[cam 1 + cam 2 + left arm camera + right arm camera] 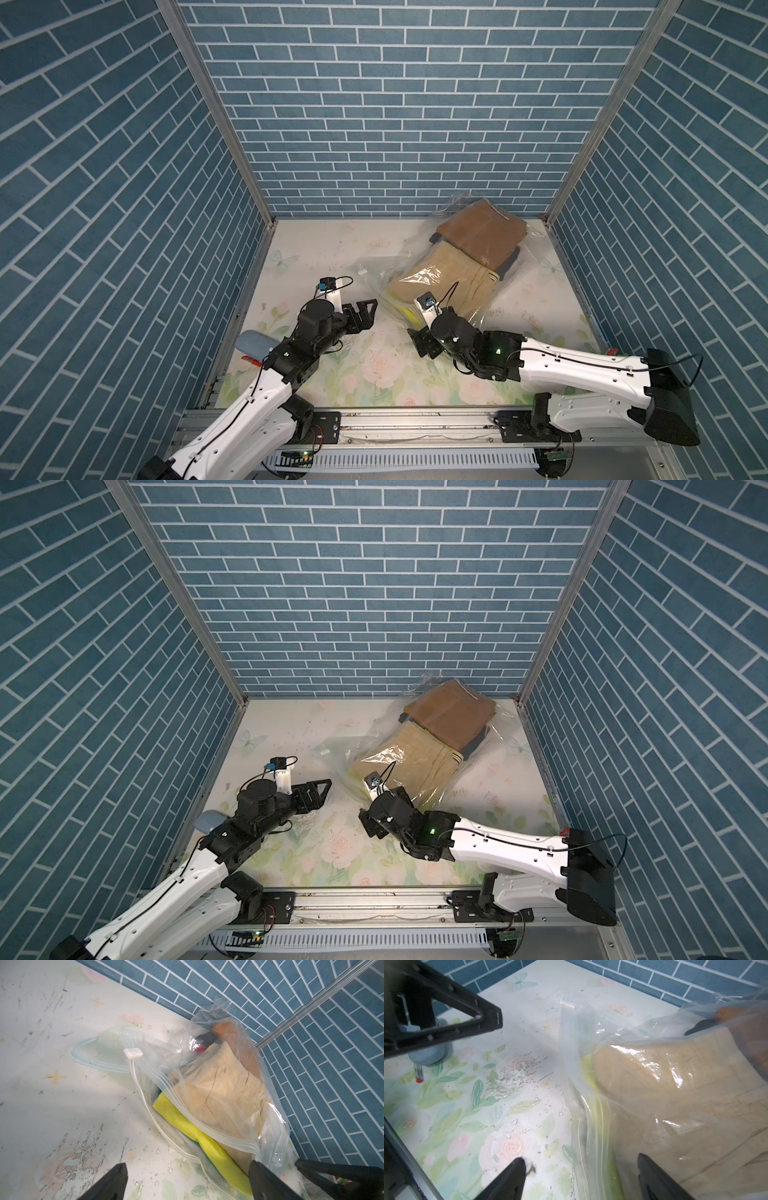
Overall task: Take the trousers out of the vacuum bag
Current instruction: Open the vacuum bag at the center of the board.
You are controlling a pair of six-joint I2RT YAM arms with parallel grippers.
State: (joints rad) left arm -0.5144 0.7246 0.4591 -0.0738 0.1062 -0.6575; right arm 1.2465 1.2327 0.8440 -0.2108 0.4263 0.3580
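The vacuum bag's upper zip strip (206,1126) droops over the khaki trousers, so the robot's right gripper should keep the strip's near end (252,1147) raised before the left gripper goes inside.
The vacuum bag (376,272) lies crinkled at the back right of the table, its zip strip (209,1128) parted at the near end and a white slider clip (133,1052) at the strip's far end. Folded trousers fill it: khaki (440,282) on top, mustard-brown (482,228) behind, lime-yellow (187,1126) poking from the mouth, black with red (204,1042) deep inside. My left gripper (188,1169) is open just before the mouth. My right gripper (581,1167) is open too, one finger over the table, the other over the bag, the zip edge between them.
A grey-blue oval case (255,343) sits by the left wall with a red-tipped stick (419,1074) beside it. Blue brick walls close in three sides. The bag leans near the back right corner post (548,220). A metal rail (415,422) runs along the front.
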